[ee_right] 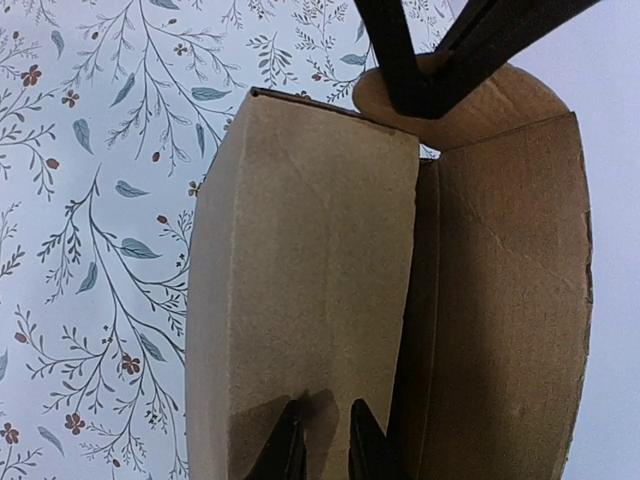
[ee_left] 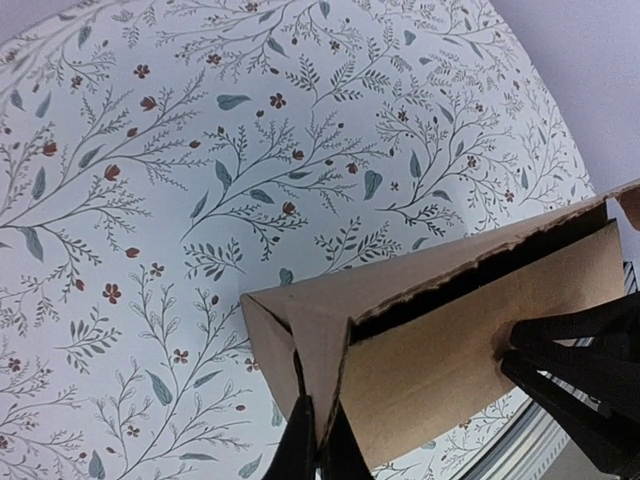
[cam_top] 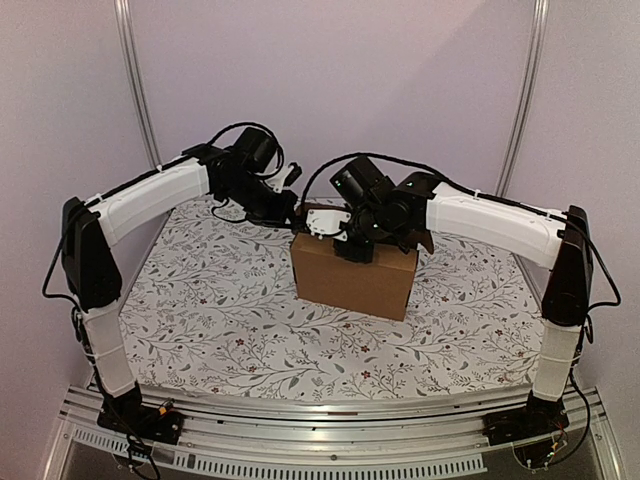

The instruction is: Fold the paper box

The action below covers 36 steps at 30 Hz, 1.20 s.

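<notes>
My left gripper is pinching one rounded flap of the box, but the flap at the box's other end is spread outward. Next, my right gripper pushes that flap in from outside.
The paper box (cam_top: 352, 278), plain brown cardboard, stands just behind the middle of the table. My left gripper (ee_left: 318, 445) is shut on a thin cardboard edge at the box's corner (ee_left: 300, 330). In the right wrist view the same gripper (ee_right: 425, 98) pinches a rounded flap (ee_right: 490, 105) at the box's far end. My right gripper (ee_right: 325, 445) rests its tips on the folded top panel (ee_right: 300, 270), jaws a little apart with nothing between them. A dark slot (ee_right: 425, 300) separates that panel from the raised flap (ee_right: 510, 300) beside it.
A floral tablecloth (cam_top: 220, 320) covers the table around the box. An aluminium rail (cam_top: 330, 440) runs along the near edge by the arm bases. Pale walls and two metal poles (cam_top: 135, 80) close off the back.
</notes>
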Each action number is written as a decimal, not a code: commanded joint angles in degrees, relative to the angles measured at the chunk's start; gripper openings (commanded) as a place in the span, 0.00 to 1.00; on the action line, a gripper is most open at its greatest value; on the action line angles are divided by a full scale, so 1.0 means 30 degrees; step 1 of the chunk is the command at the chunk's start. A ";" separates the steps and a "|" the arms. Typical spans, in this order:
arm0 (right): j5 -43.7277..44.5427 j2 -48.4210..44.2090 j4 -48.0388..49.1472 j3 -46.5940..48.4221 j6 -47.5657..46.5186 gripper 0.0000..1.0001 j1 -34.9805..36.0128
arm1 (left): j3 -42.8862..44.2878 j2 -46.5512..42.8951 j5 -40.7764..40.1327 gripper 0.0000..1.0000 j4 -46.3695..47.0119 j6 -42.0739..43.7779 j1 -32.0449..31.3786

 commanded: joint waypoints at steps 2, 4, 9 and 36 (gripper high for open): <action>-0.0070 0.1101 -0.1658 -0.0334 0.0217 0.17 -0.0291 | -0.0811 -0.0009 -0.0549 0.00 0.0083 -0.1313 -0.0681; -0.0133 0.1057 -0.1682 -0.0342 0.0218 0.17 -0.0272 | -0.0820 0.0047 -0.0925 0.00 0.0092 -0.1354 -0.0821; -0.0576 0.0639 -0.1814 -0.0334 0.0346 0.18 -0.0291 | -0.0850 0.0153 -0.1738 0.00 0.0039 -0.1313 -0.1126; -0.3192 -1.0214 -0.7812 -0.2781 -0.4498 0.49 -0.5933 | -0.1143 0.0183 -0.2353 0.00 -0.0125 -0.1008 -0.1429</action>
